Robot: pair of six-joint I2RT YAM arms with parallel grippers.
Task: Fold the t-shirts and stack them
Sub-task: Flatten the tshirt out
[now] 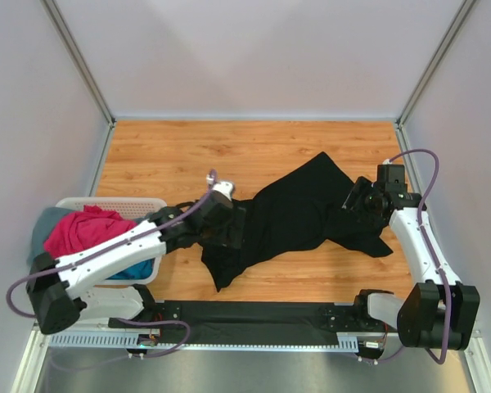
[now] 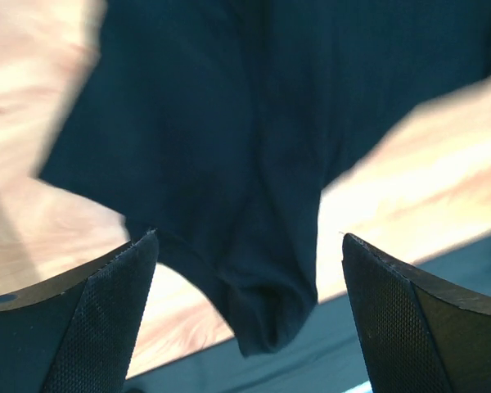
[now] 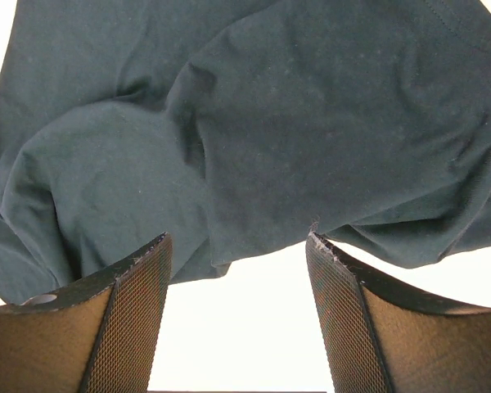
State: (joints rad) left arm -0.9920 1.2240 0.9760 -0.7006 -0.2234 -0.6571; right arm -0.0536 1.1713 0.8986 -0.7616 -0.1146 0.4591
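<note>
My gripper will spread the black t-shirt (image 1: 311, 196) out into a wider sheet when it pulls the t-shirt's end. The t-shirt lies crumpled in a narrow diagonal band (image 1: 272, 229).
A large black t-shirt (image 1: 299, 209) lies crumpled in a diagonal band across the wooden table. My left gripper (image 1: 231, 227) hovers over its left end. In the left wrist view the left gripper (image 2: 250, 236) stands wide open, and a hanging corner of the black t-shirt (image 2: 266, 311) shows below, clear of both pads. My right gripper (image 1: 354, 201) is at the cloth's right side. The right wrist view shows the right gripper (image 3: 237, 237) open at the hem of the black t-shirt (image 3: 311, 123), with nothing between its fingers. Magenta (image 1: 86, 229), blue (image 1: 137, 268) and grey (image 1: 43, 225) t-shirts are piled at the far left.
A white slotted basket (image 1: 114, 202) stands at the left edge of the table and holds the coloured shirts. A black strip (image 1: 254, 315) runs along the near edge between the arm bases. Grey walls close the table in at the back and on both sides.
</note>
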